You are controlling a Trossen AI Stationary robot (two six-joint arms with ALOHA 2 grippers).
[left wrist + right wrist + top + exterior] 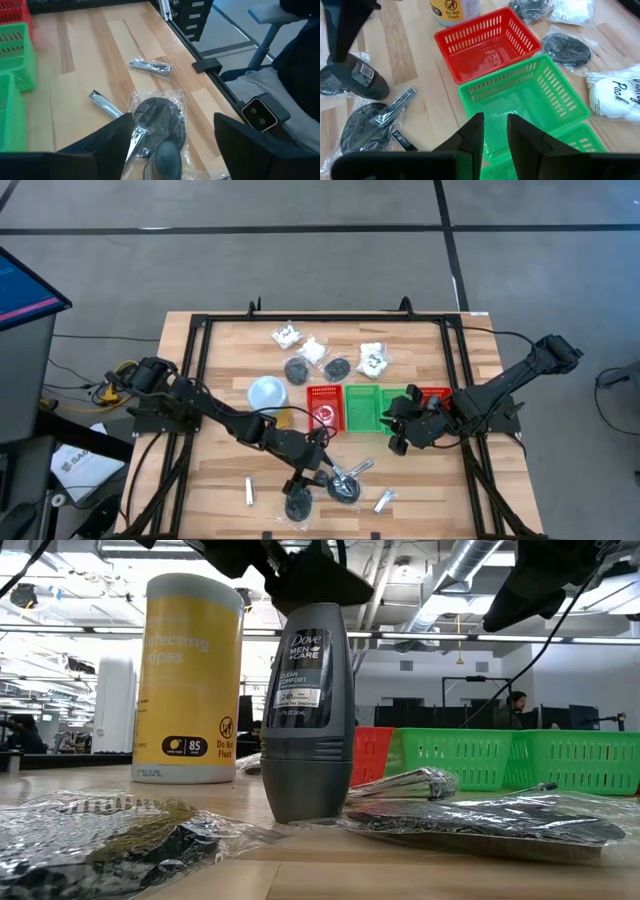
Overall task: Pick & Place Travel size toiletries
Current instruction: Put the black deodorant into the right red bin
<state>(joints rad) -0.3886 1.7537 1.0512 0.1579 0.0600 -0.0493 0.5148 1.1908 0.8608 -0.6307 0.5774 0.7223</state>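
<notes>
My left gripper should continue to move down around the dark grey Dove roll-on, which stands upright just below my open fingers, until the fingers are on either side of its middle, and then close.
A dark grey Dove roll-on stands on its cap on the wood. My left gripper hangs open over it, its fingers apart just above the roll-on's upper end without touching. Beside it lie a wrapped dark disc, a second disc and a wrapped silvery tube. White packets and more discs lie at the far side. My right gripper hovers over the green bin, its fingers a little apart with nothing between them.
A yellow wipes canister with a white lid stands left of the red bin. Green bins and another red bin sit in a row at mid table. Short silvery tubes lie near the front edge.
</notes>
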